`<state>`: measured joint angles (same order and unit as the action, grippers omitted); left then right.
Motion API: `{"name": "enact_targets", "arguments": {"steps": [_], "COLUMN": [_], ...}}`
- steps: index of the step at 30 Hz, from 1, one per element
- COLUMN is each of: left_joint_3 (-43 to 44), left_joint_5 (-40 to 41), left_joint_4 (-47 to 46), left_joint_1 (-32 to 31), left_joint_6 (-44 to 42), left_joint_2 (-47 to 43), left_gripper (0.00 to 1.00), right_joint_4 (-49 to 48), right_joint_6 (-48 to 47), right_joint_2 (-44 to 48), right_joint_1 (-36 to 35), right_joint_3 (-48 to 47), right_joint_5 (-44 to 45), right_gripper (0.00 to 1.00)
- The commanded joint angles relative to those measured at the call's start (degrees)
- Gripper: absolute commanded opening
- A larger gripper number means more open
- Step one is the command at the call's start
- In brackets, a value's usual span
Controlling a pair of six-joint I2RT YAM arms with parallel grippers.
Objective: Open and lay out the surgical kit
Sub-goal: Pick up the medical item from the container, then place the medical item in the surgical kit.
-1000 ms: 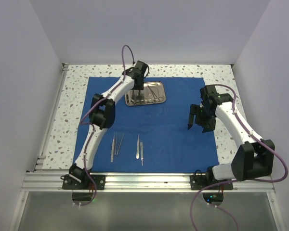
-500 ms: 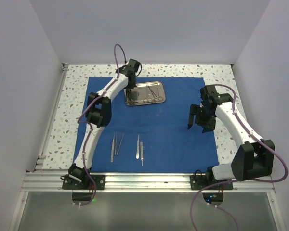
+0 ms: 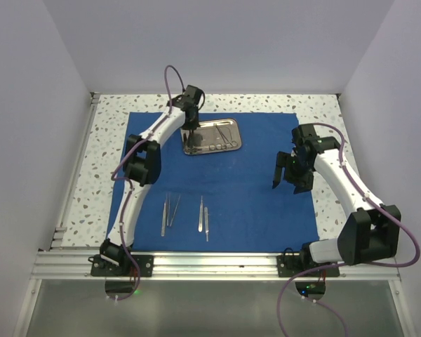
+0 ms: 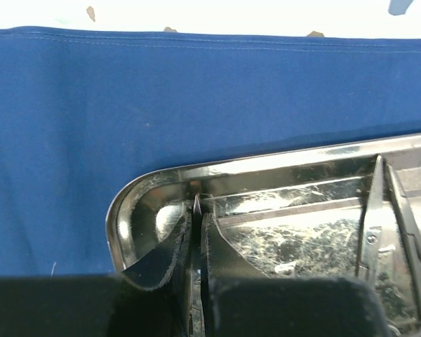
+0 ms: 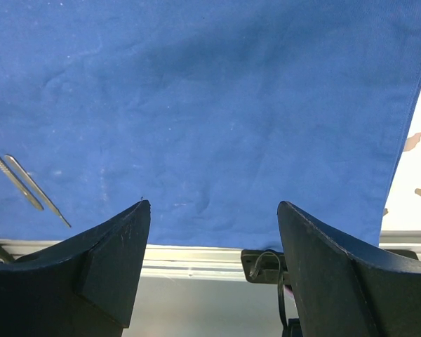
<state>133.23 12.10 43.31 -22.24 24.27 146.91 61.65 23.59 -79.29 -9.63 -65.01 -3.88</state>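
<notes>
I should carry on carrying the thin steel instrument point(image 4: 197, 205) in my left gripper to the clear cloth point(image 3: 256, 223) beside the laid-out instruments and let go of it there.
The royal-blue cloth point(image 3: 259, 203) lies spread flat on the table. The shiny steel tray point(image 3: 236, 147) sits on its far middle and holds several slim instruments point(image 3: 224, 135). My left gripper point(image 3: 188, 140) reaches down into the tray's left end. In the left wrist view the tray's rim point(image 4: 147, 181) curves around my left gripper point(image 4: 196, 219), which is shut on a thin steel instrument point(image 4: 196, 205). More instruments point(image 4: 379, 210) lie to the right. Two pairs of steel instruments point(image 3: 170, 210) point(image 3: 203, 216) lie on the near cloth. My right gripper point(image 3: 286, 179) hangs open and empty above the cloth point(image 5: 210, 105).
Speckled tabletop point(image 3: 105, 140) borders the cloth on the left, far and right sides. An aluminium rail point(image 3: 210, 263) runs along the near edge and also shows in the right wrist view point(image 5: 196, 253). Two laid-out instruments point(image 5: 24, 182) show at the left of the right wrist view.
My left gripper has moved just a little left at the tray's left end and shut on the instrument. The right arm has barely moved.
</notes>
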Motion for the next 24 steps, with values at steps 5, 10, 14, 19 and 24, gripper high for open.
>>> {"name": "enact_targets", "arguments": {"steps": [5, 10, 14, 19, 24], "left_joint_3": [0.9, 0.3, -2.2, -8.9, -11.8], "left_joint_5": [-8.4, -9.3, -9.5, -9.4, -1.9], "left_joint_4": [0.7, 0.9, 1.5, 1.1, 5.6], "left_joint_1": [0.2, 0.2, 0.1, -3.2, -14.7], "left_joint_6": [3.0, 5.3, 7.2, 10.5, 17.3], "left_joint_2": [-6.7, -10.5, -13.7, -19.6, -23.3], "left_gripper": [0.0, 0.0, 0.0, 0.0, 0.0], "right_joint_4": [-0.6, -0.4, 0.0, 1.5, 6.6], "right_joint_6": [0.8, 0.9, 1.1, 2.5, 5.9], "right_joint_2": [3.9, 5.8, 7.2, 9.3, 12.3], "right_joint_1": [0.0, 0.0, 0.0, 0.0, 0.0], "right_joint_3": [0.7, 1.0, 0.9, 0.2, -1.7], "right_joint_5": [-1.7, -2.1, -2.4, -1.1, 5.4], "right_gripper": [0.77, 0.77, 0.77, 0.77, 0.77]}}
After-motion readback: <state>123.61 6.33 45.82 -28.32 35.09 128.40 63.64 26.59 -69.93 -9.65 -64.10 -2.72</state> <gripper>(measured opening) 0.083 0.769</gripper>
